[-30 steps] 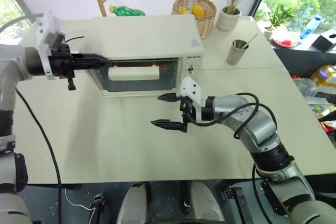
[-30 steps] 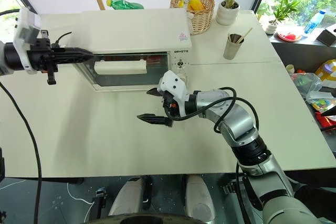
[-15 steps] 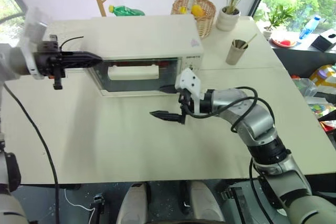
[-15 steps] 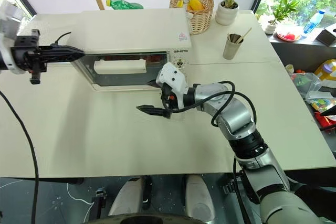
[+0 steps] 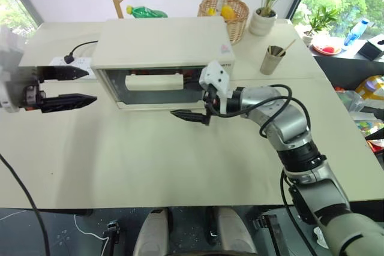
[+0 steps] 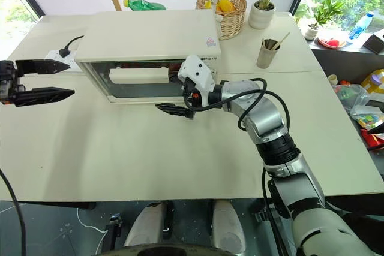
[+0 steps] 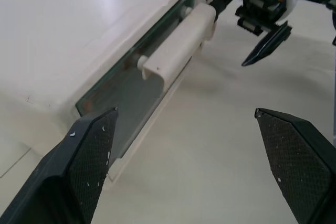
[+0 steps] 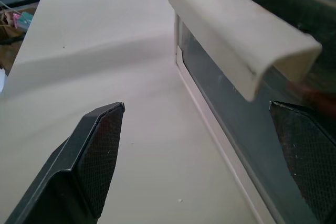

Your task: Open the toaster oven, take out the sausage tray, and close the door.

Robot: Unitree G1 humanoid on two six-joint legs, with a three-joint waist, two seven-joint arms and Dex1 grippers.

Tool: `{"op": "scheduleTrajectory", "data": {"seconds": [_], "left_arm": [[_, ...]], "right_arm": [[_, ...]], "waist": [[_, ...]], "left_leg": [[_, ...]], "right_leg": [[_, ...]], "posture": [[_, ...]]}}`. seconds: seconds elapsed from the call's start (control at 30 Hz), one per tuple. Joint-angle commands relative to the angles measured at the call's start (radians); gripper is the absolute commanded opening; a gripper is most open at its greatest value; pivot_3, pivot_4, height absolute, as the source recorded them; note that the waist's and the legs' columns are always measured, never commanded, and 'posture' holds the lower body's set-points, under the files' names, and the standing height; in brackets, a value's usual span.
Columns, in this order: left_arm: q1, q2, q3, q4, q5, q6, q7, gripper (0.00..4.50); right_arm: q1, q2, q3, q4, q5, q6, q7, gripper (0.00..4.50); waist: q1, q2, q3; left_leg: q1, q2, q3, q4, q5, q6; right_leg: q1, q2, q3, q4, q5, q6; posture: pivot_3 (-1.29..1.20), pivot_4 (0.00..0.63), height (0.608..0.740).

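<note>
My right gripper has just one finger at the door handle's end (image 5: 180, 81), so next my left gripper closes its fingers and pushes the door down from inside (image 5: 116, 76) once the door tips ajar.
The cream-white toaster oven (image 5: 162, 40) stands mid-table with its glass door (image 5: 150, 91) shut; the bar handle (image 5: 154, 81) runs across the glass. Of the sausage tray only a reddish streak (image 8: 315, 95) shows behind the glass. My left gripper (image 5: 75, 86) hangs open to the left of the oven, apart from it, holding nothing. My right gripper (image 5: 191, 100) is open at the door's right end, one finger low over the table and the other up by the glass. The handle (image 8: 236, 30) lies just ahead of it, untouched.
A white power strip (image 5: 69, 61) with a black cord lies by the oven's left side. Behind the oven are a green bottle (image 5: 146, 11), a wicker basket (image 5: 223, 13) and a potted plant (image 5: 264, 19). A metal cup (image 5: 272, 59) stands to the right.
My left gripper has drawn back to the left, away from the oven's left corner, and gone from shut to open. My right gripper has risen towards the door's right end, still open.
</note>
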Motion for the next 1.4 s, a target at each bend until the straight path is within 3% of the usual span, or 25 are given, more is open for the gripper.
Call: {"op": "scheduleTrajectory", "data": {"seconds": [0.03, 0.7, 0.8, 1.03, 1.4], "left_arm": [[-0.006, 0.014, 0.036, -0.029, -0.003, -0.031, 0.016, 4.47], [-0.361, -0.122, -0.202, 0.210, 0.112, -0.138, 0.040, 4.47], [-0.372, -0.142, -0.231, 0.240, 0.141, -0.178, 0.016, 3.63], [-0.381, -0.161, -0.273, 0.295, 0.212, -0.274, -0.025, 0.08], [-0.337, -0.186, -0.360, 0.351, 0.358, -0.489, -0.070, 0.03]], "right_arm": [[-0.029, 0.008, -0.031, -0.078, 0.045, 0.008, 0.024, 4.50], [0.137, -0.016, 0.002, -0.248, 0.068, 0.060, 0.024, 4.50], [0.156, -0.011, 0.000, -0.271, 0.076, 0.075, 0.006, 4.50], [0.177, -0.005, -0.006, -0.302, 0.089, 0.102, -0.022, 4.50], [0.186, -0.001, -0.011, -0.314, 0.100, 0.116, -0.048, 4.50]], "waist": [[0.000, 0.000, 0.000], [-0.001, 0.000, 0.000], [-0.001, 0.000, 0.000], [-0.001, 0.000, 0.000], [0.000, 0.000, 0.000]], "left_leg": [[0.000, 0.000, 0.000, 0.000, 0.000, 0.000], [0.000, 0.000, 0.000, 0.000, 0.000, 0.000], [0.000, 0.000, 0.000, 0.000, 0.000, 0.000], [0.000, 0.000, 0.000, 0.000, 0.000, 0.000], [0.000, 0.000, 0.000, 0.000, 0.000, 0.000]], "right_leg": [[0.000, 0.000, 0.000, 0.000, 0.000, 0.000], [0.000, 0.001, 0.000, 0.000, 0.000, 0.000], [0.000, 0.001, 0.000, 0.000, 0.000, 0.000], [0.000, 0.001, 0.000, 0.000, 0.000, 0.000], [0.000, 0.001, 0.000, 0.000, 0.000, 0.000]], "posture": [[0.00, 0.150, 0.740], [0.00, 0.150, 0.740], [0.00, 0.150, 0.740], [0.00, 0.150, 0.740], [0.00, 0.150, 0.740]]}}
